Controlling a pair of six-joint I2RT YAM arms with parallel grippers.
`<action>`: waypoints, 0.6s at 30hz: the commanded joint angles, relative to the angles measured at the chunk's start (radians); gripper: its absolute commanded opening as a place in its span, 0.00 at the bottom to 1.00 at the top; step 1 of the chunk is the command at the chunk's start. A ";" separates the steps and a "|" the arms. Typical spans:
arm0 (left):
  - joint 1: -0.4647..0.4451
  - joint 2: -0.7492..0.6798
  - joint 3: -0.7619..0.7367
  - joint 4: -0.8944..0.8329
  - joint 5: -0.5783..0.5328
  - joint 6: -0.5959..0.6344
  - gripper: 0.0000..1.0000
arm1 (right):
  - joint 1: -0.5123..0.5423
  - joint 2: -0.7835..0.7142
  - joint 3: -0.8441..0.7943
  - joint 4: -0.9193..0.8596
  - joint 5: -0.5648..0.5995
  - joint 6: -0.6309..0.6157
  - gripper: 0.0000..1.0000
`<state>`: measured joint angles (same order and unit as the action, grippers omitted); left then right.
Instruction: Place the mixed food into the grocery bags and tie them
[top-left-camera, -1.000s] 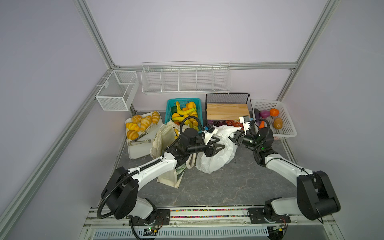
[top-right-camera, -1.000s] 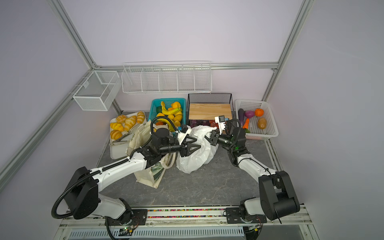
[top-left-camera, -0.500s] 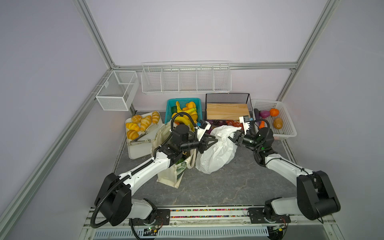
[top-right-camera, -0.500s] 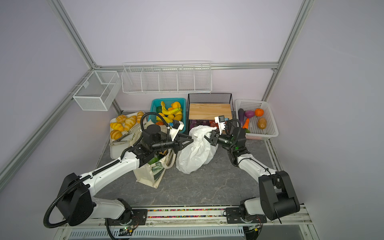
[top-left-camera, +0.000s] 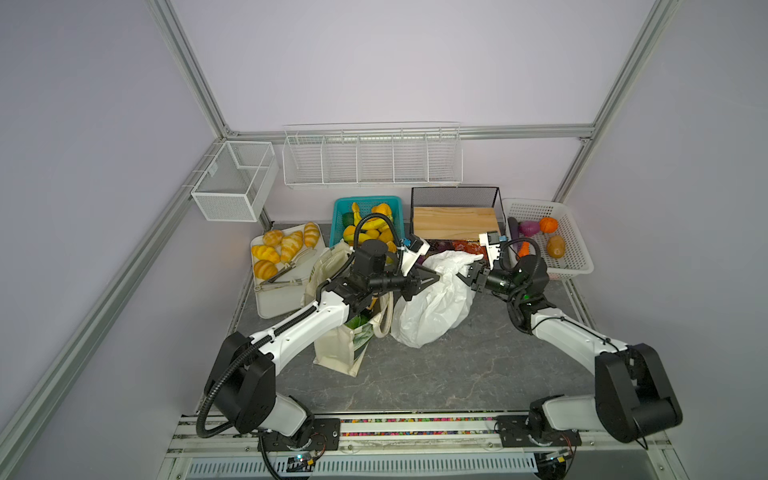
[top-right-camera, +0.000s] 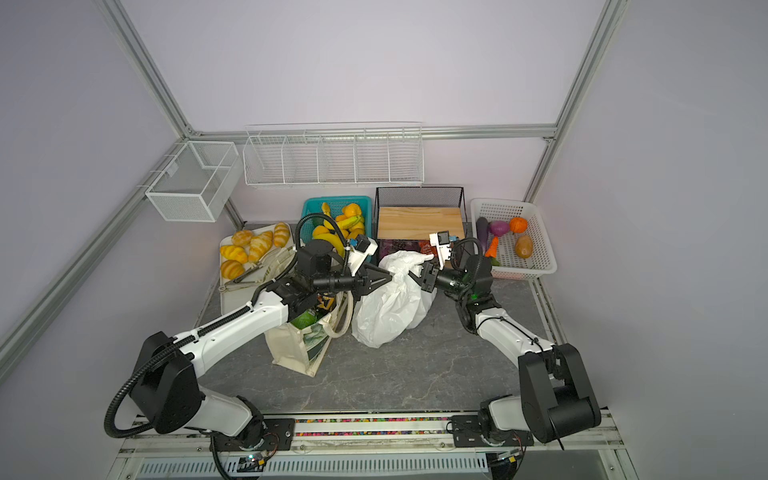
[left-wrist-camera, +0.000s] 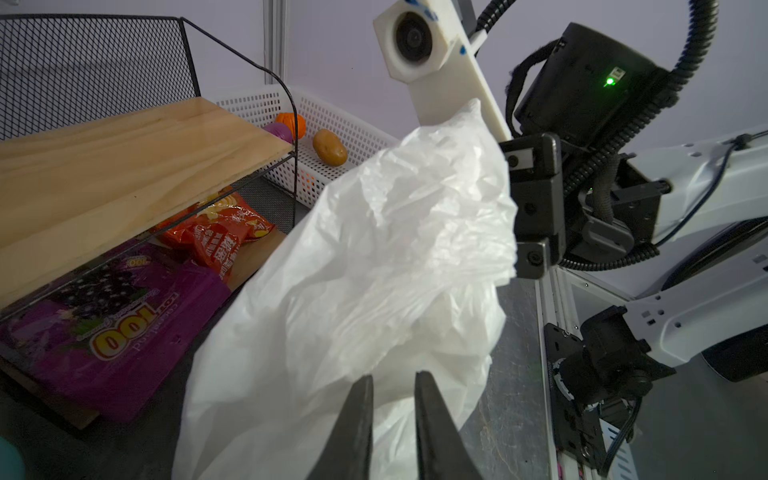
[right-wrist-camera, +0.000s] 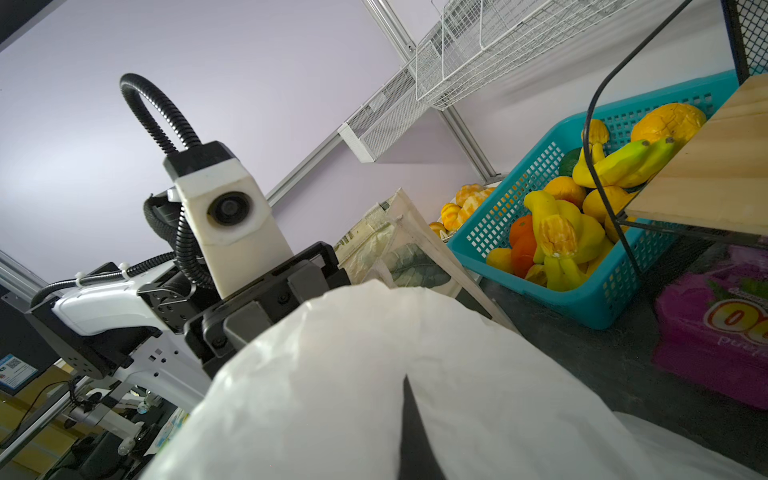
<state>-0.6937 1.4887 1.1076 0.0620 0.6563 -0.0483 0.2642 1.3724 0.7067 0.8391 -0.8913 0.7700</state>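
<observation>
The white plastic bag's side (left-wrist-camera: 393, 420) touches my left gripper's fingers below its overhanging fold, so next I open them, move up under the fold (left-wrist-camera: 392, 361) and pinch there.
The white plastic bag (top-left-camera: 432, 307) (top-right-camera: 390, 307) stands bulging mid-table. My left gripper (top-left-camera: 436, 276) (left-wrist-camera: 392, 376) is at its upper left fold, jaws narrowed to a slim gap with white plastic (left-wrist-camera: 374, 249) in it. From the other side, my right gripper (top-left-camera: 467, 274) (top-right-camera: 422, 276) is shut on the bag's upper right edge. In the right wrist view, plastic (right-wrist-camera: 374, 374) drapes over the fingers. The cream canvas tote (top-left-camera: 340, 349) (top-right-camera: 291, 345) stands left of the bag, under the left arm. Of the mixed food, only green and yellow-black bits (top-right-camera: 307, 318) show in its mouth.
A teal fruit basket (top-left-camera: 338, 220), a black wire rack (top-left-camera: 455, 195) with a wooden shelf over snack packs (left-wrist-camera: 124, 324), and a white vegetable basket (top-left-camera: 577, 249) line the back. A tray of bread rolls (top-left-camera: 278, 303) lies at the left. Grey tabletop (top-left-camera: 436, 374) stretches in front.
The left gripper's jaws have gone from wide open to a slim gap, and it has shifted up to the bag's upper left fold. The right arm has not moved.
</observation>
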 joint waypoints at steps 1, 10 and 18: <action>0.004 0.025 0.040 -0.019 0.026 0.002 0.20 | -0.002 -0.028 0.005 0.013 -0.008 -0.004 0.06; 0.006 0.082 0.078 0.042 0.059 -0.054 0.24 | -0.002 -0.028 -0.005 0.014 -0.007 -0.007 0.06; 0.015 0.090 0.094 0.049 0.064 -0.047 0.30 | -0.003 -0.030 -0.004 -0.005 -0.009 -0.022 0.06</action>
<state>-0.6857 1.5692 1.1606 0.0776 0.6987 -0.0898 0.2642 1.3670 0.7067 0.8307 -0.8909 0.7612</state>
